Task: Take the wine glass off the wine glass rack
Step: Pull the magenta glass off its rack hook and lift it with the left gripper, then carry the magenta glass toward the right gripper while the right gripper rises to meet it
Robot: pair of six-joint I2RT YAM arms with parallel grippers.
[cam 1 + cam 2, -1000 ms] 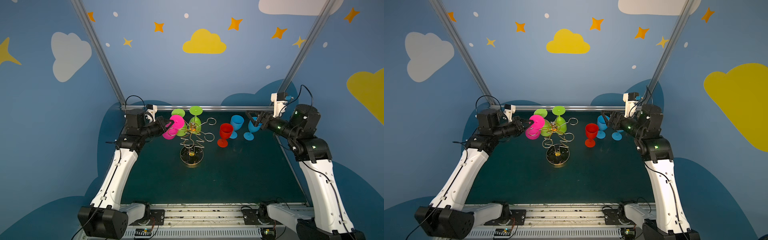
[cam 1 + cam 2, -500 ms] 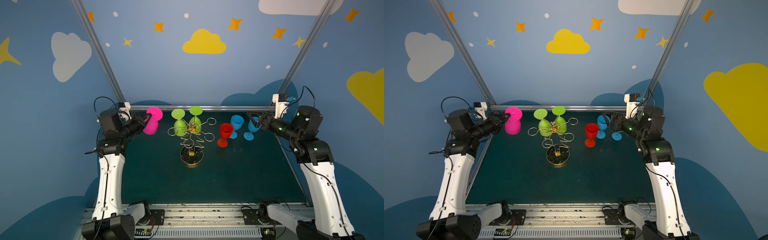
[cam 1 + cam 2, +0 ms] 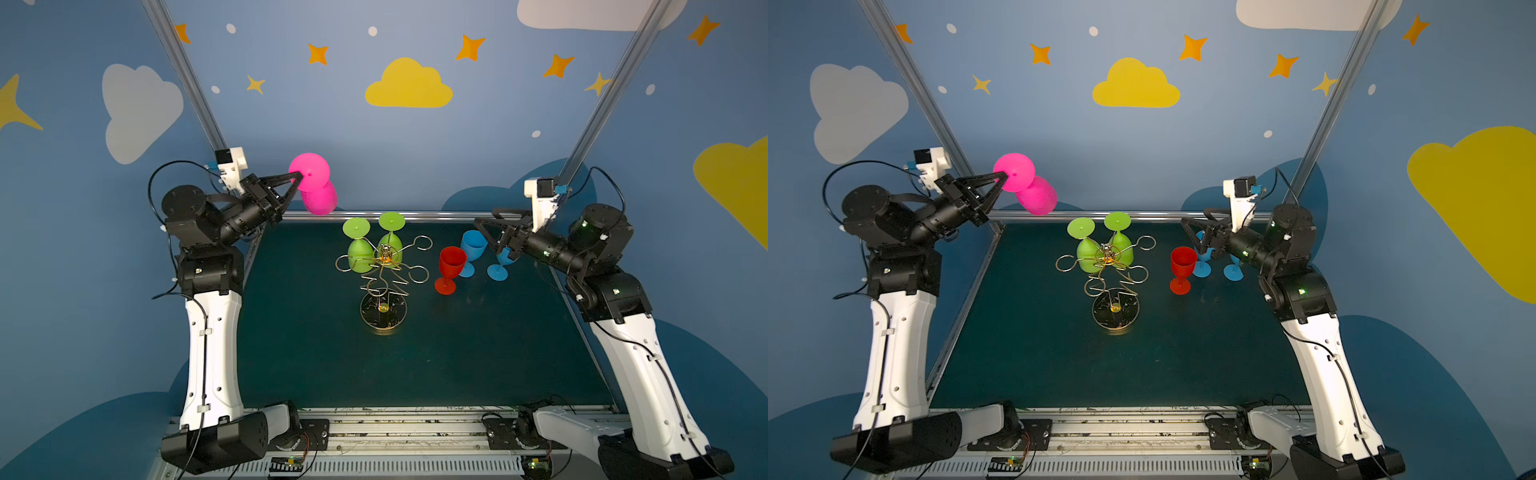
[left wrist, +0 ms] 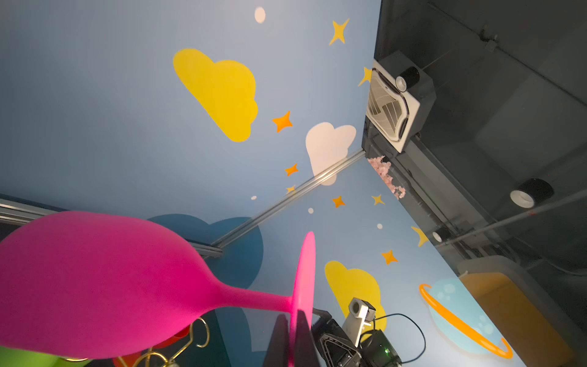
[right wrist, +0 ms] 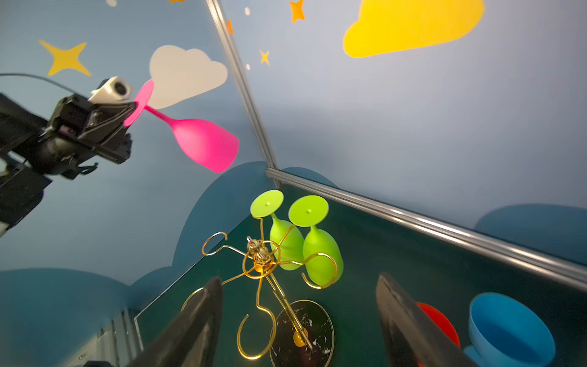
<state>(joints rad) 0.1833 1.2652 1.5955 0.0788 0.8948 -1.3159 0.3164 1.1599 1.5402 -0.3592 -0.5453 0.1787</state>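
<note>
My left gripper should now move the glass toward my open right gripper (image 3: 486, 221) until that one grips the bowl. My left gripper is holding the pink glass by its foot, bowl free (image 3: 321, 200).
A pink wine glass (image 3: 319, 198) (image 3: 1039, 196) (image 5: 205, 143) hangs in the air near the back-left corner post, tilted with its bowl toward the table. My left gripper (image 3: 298, 178) (image 3: 1004, 178) (image 4: 293, 317) is shut on the rim of its round foot. The wine glass rack (image 3: 384, 266) (image 3: 1108, 262) (image 5: 259, 254) stands mid-table, well apart from the pink glass. Two green glasses (image 3: 359, 253) (image 5: 322, 254) hang upside down on its rear arms. My right gripper (image 3: 486, 237) (image 3: 1192, 237) (image 5: 297, 282) stays open and empty to the right of the rack.
A red glass (image 3: 451, 264) and two blue glasses (image 3: 471, 245) (image 3: 500, 266) stand upright right of the rack, close under the right gripper. A metal rail (image 3: 436, 216) runs along the back edge, with slanted posts at both rear corners.
The left arm drew the pink glass off the rack to the left, then lifted it toward the back-left corner. The right gripper barely moved.
</note>
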